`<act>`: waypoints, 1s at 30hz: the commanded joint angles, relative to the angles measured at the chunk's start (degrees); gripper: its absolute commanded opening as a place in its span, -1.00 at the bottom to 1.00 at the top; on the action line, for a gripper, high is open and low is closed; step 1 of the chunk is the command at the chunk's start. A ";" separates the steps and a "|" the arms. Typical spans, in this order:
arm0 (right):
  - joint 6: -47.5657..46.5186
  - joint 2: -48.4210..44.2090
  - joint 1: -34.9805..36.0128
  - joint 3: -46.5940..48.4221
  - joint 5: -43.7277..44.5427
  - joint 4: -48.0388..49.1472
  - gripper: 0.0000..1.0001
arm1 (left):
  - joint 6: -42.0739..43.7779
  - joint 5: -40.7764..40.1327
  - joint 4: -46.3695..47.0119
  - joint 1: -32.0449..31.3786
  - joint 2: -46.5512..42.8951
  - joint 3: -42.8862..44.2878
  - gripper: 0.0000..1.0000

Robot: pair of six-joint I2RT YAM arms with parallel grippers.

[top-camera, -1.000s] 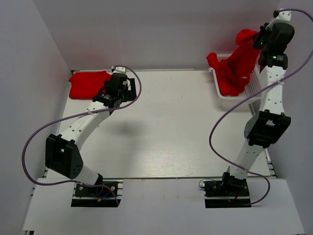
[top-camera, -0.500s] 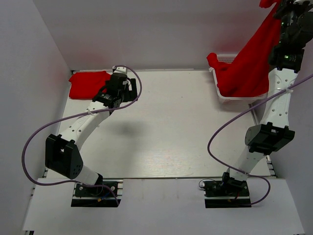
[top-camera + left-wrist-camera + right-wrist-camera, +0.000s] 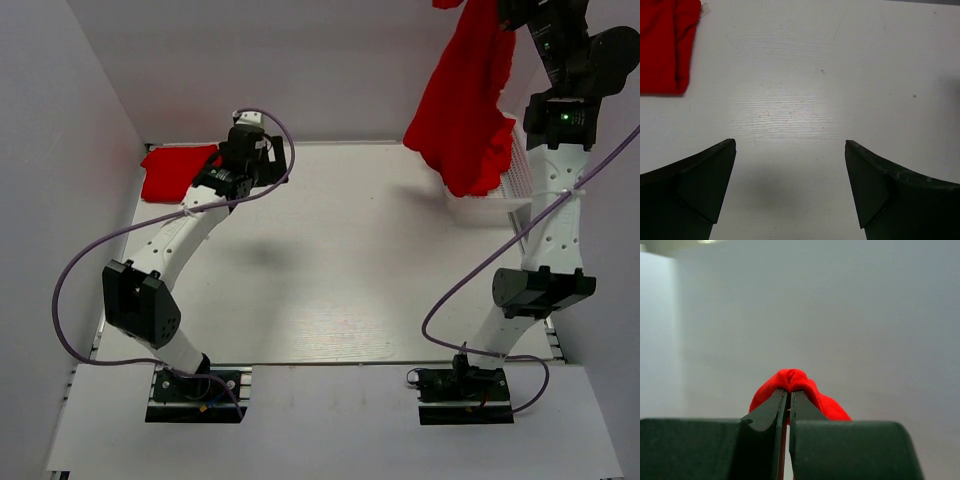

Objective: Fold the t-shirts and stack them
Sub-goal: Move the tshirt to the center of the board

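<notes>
The loose red t-shirt [image 3: 465, 110] hangs bunched from my right gripper alone, so I should lay it on the clear tabletop [image 3: 318, 258] before both grippers take and stretch it.
My right gripper [image 3: 789, 392] is shut on a bunch of a red t-shirt [image 3: 795, 382]. In the top view this t-shirt [image 3: 462, 110] hangs from the raised right gripper [image 3: 505, 12] at the top edge, its lower end over the white basket [image 3: 500, 205]. A folded red t-shirt [image 3: 175, 172] lies flat at the table's far left corner; its edge shows in the left wrist view [image 3: 665, 45]. My left gripper [image 3: 790, 145] is open and empty above bare table, just right of the folded shirt [image 3: 262, 160].
The white mesh basket stands at the far right, mostly hidden by the hanging shirt. White walls close in the table at the back and both sides. The right arm stands tall along the right wall.
My right gripper has lifted the red t-shirt up out of the basket, and it now hangs free and has swung left. My left gripper has shifted a little toward the back.
</notes>
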 commanded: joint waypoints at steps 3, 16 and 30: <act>7.25 -7.86 6.45 0.06 -12.26 3.61 -1.00 | -2.00 -0.87 -6.80 0.79 1.57 6.46 1.00; -4.16 -5.48 22.53 -19.64 -7.72 -17.30 -1.00 | -5.85 -9.73 -14.45 1.31 -9.23 1.55 1.00; -6.19 -4.63 26.76 -60.32 11.89 -20.46 -1.00 | -8.85 -10.54 -18.23 1.84 -10.04 -6.54 1.00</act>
